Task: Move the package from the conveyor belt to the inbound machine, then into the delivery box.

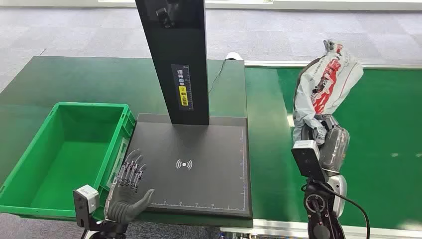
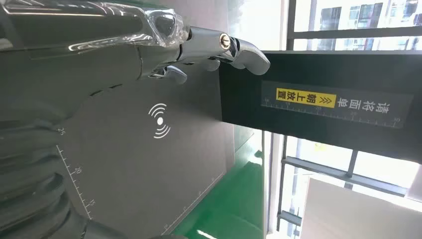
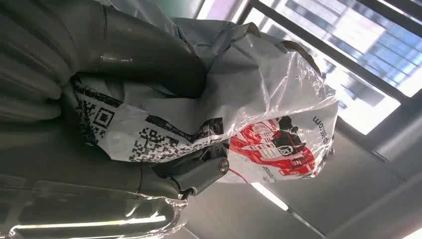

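The plastic gathers into creases at its gripped end, so the robot can expect that the package will crumple and sag inside the delivery box when it is carried over.
The package is a crumpled white plastic bag with red and black print. My right hand grips its lower end and holds it up above the green conveyor belt; in the right wrist view my thumb and fingers clamp the package beside its QR label. The inbound machine's black scan plate lies left of the belt under a black post. My left hand hovers open over the plate's near left corner, fingers stretched out. The green delivery box stands empty at the left.
A thin black cable runs behind the post across the green table. The plate carries a white wireless symbol at its middle. Grey carpet floor lies beyond the table.
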You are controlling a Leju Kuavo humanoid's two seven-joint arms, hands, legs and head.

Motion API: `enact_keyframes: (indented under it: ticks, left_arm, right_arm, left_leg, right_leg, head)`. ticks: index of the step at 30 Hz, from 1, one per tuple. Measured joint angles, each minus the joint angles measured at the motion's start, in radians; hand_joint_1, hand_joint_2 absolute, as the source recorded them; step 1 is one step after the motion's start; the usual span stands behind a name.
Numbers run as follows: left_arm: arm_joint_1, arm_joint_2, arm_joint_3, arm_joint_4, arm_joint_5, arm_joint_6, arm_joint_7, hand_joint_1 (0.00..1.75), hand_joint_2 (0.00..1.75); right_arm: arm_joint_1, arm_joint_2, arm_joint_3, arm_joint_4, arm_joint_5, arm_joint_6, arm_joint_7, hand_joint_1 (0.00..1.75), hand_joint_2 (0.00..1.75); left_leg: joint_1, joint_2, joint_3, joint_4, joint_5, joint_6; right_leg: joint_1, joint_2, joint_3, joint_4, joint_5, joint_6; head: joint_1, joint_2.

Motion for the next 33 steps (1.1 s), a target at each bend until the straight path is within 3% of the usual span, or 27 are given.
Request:
enact_keyframes:
  ticks: [6, 9, 13, 15, 26, 33]
  left_arm:
    - [0.001, 0.007, -0.006, 0.004, 0.008, 0.020, -0.015, 0.00, 1.75]
    - [0.000, 0.015, -0.008, 0.009, 0.016, 0.013, -0.024, 0.00, 1.75]
    - [-0.022, 0.039, -0.015, 0.038, 0.025, -0.014, -0.047, 0.00, 1.75]
    - [-0.034, 0.051, -0.014, 0.055, 0.032, -0.025, -0.056, 0.00, 1.75]
    - [-0.081, 0.087, -0.011, 0.120, 0.053, -0.049, -0.083, 0.00, 1.75]
    - [-0.129, 0.085, -0.002, 0.152, 0.057, -0.042, -0.083, 0.00, 1.75]
  right_arm:
    - [0.007, -0.002, 0.031, -0.028, -0.050, -0.007, -0.067, 1.75, 1.75]
    - [0.011, -0.020, 0.086, -0.035, -0.028, 0.157, -0.069, 1.75, 1.75]
    - [0.036, -0.063, 0.220, -0.032, 0.145, 0.468, -0.018, 1.75, 1.75]
    - [0.052, -0.081, 0.281, -0.025, 0.161, 0.554, -0.003, 1.75, 1.75]
    - [0.058, -0.199, 0.467, 0.041, 0.070, 0.849, 0.008, 1.75, 1.75]
    - [-0.032, -0.223, 0.537, 0.120, -0.043, 0.954, -0.079, 1.75, 1.75]
  left_leg:
    - [0.000, 0.000, 0.000, 0.000, 0.000, 0.000]
    - [0.000, 0.000, 0.000, 0.000, 0.000, 0.000]
    - [0.000, -0.001, 0.000, 0.000, 0.000, 0.000]
    - [0.000, -0.001, -0.001, 0.000, 0.000, 0.000]
    - [0.000, -0.001, 0.000, 0.000, 0.000, 0.000]
    - [0.000, 0.000, 0.001, 0.000, 0.000, 0.000]
  right_leg:
    - [0.000, 0.000, 0.000, 0.000, 0.000, 0.000]
    - [0.000, 0.000, 0.000, 0.000, 0.000, 0.000]
    - [0.000, -0.001, 0.000, 0.000, 0.000, 0.000]
    - [0.000, -0.001, 0.000, 0.000, 0.000, 0.000]
    - [0.000, -0.001, 0.000, 0.000, 0.000, 0.000]
    - [0.000, 0.000, 0.001, 0.000, 0.000, 0.000]
  head:
    - [0.000, 0.000]
    - [0.000, 0.000]
    - [0.000, 0.000]
    - [0.000, 0.000]
    - [0.000, 0.000]
    - [0.000, 0.000]
